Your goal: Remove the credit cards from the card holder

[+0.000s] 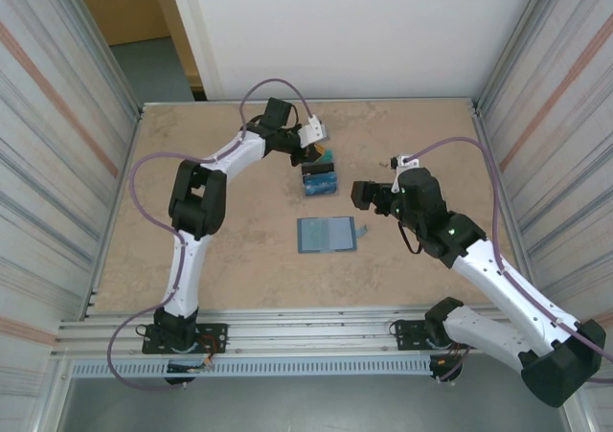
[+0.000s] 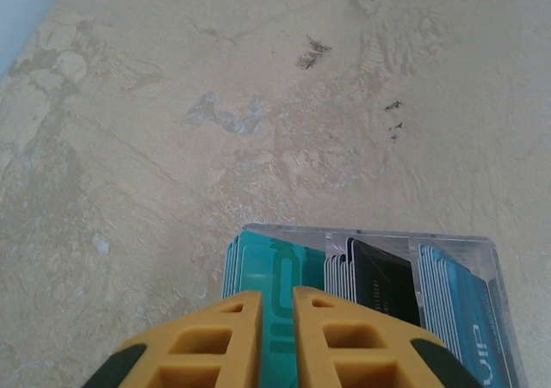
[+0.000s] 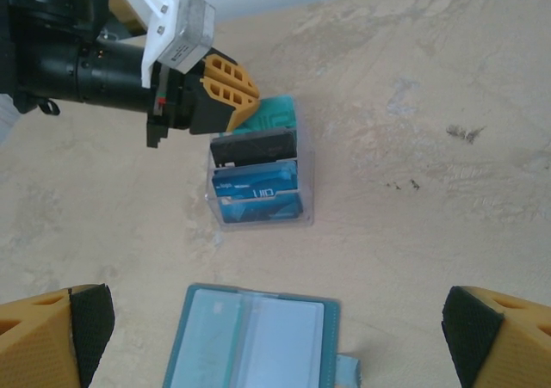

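My right gripper faces a clear, empty page covering the pale teal side of the card holder [image 3: 207, 341]; it should pinch and turn that page [image 1: 311, 237] to reach the card.
The card holder [image 1: 326, 234] lies open and flat at mid-table, teal rim around pale inner pockets [image 3: 207, 336], with its tab at the right. Beyond it, credit cards stand in a clear plastic box [image 1: 319, 179]: teal cards [image 2: 258, 263], black cards [image 2: 383, 276] and blue cards [image 2: 469, 311]. My left gripper [image 2: 277, 295] hangs over the teal stack at the box's far end, its jaws a narrow slit apart, and the card face shows through the gap. My right gripper [image 1: 362, 194] hovers wide open above the holder, with nothing between its fingers [image 3: 86, 319].
Corrugated walls close in the left and right sides of the table [image 1: 239, 269]. An aluminium rail [image 1: 306, 331] runs along the near edge. The left arm [image 1: 196, 197] reaches across the far left toward the box.
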`<action>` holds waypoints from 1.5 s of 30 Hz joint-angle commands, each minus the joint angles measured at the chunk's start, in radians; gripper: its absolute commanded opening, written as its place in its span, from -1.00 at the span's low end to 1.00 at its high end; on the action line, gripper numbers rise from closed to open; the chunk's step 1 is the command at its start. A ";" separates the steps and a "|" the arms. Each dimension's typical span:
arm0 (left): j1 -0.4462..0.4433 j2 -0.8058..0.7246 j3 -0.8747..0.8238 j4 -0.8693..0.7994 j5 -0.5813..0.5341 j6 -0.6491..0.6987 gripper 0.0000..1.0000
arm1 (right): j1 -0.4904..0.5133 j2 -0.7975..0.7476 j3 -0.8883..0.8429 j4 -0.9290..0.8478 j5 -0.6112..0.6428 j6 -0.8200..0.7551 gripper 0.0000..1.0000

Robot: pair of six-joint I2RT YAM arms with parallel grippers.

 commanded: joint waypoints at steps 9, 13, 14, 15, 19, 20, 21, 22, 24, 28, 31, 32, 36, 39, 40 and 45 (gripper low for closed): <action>-0.012 -0.372 -0.307 0.221 -0.121 -0.144 0.33 | 0.019 0.090 0.028 -0.099 0.068 0.083 0.96; -0.013 -0.540 -0.521 0.377 -0.290 -0.304 0.83 | 0.061 0.174 0.051 -0.138 0.056 0.109 0.80; -0.014 -0.578 -0.567 0.407 -0.340 -0.349 0.93 | 0.079 0.193 0.059 -0.148 0.064 0.113 0.77; -0.014 -0.623 -0.626 0.435 -0.387 -0.394 0.97 | 0.104 0.216 0.069 -0.161 0.076 0.118 0.74; -0.015 -0.789 -0.821 0.484 -0.528 -0.573 0.97 | 0.191 0.305 0.116 -0.204 0.098 0.138 0.61; -0.013 -0.825 -0.860 0.484 -0.555 -0.620 0.97 | 0.207 0.324 0.127 -0.207 0.093 0.141 0.57; -0.015 -0.864 -0.900 0.482 -0.585 -0.663 0.97 | 0.222 0.345 0.138 -0.209 0.081 0.145 0.49; -0.015 -0.905 -0.946 0.474 -0.619 -0.699 0.97 | 0.238 0.366 0.148 -0.209 0.065 0.150 0.43; -0.015 -0.975 -1.020 0.455 -0.689 -0.763 0.97 | 0.269 0.409 0.171 -0.216 0.042 0.157 0.30; -0.016 -1.109 -1.157 0.421 -0.807 -0.860 0.97 | 0.341 0.525 0.237 -0.251 0.035 0.168 0.05; -0.014 -1.181 -1.236 0.392 -0.866 -0.899 0.97 | 0.387 0.633 0.299 -0.285 0.026 0.168 -0.01; -0.014 -1.199 -1.255 0.379 -0.878 -0.910 0.97 | 0.399 0.669 0.321 -0.296 0.023 0.168 -0.03; -0.012 -1.240 -1.300 0.333 -0.889 -0.947 0.97 | 0.425 0.794 0.394 -0.321 0.007 0.162 -0.07; -0.011 -1.257 -1.324 0.329 -0.891 -0.971 0.97 | 0.427 0.851 0.424 -0.326 -0.001 0.157 -0.07; -0.012 -1.259 -1.329 0.330 -0.890 -0.974 0.97 | 0.426 0.864 0.431 -0.324 0.000 0.155 -0.07; -0.012 -1.247 -1.334 0.322 -0.876 -0.987 0.97 | 0.415 0.923 0.452 -0.324 0.000 0.151 0.01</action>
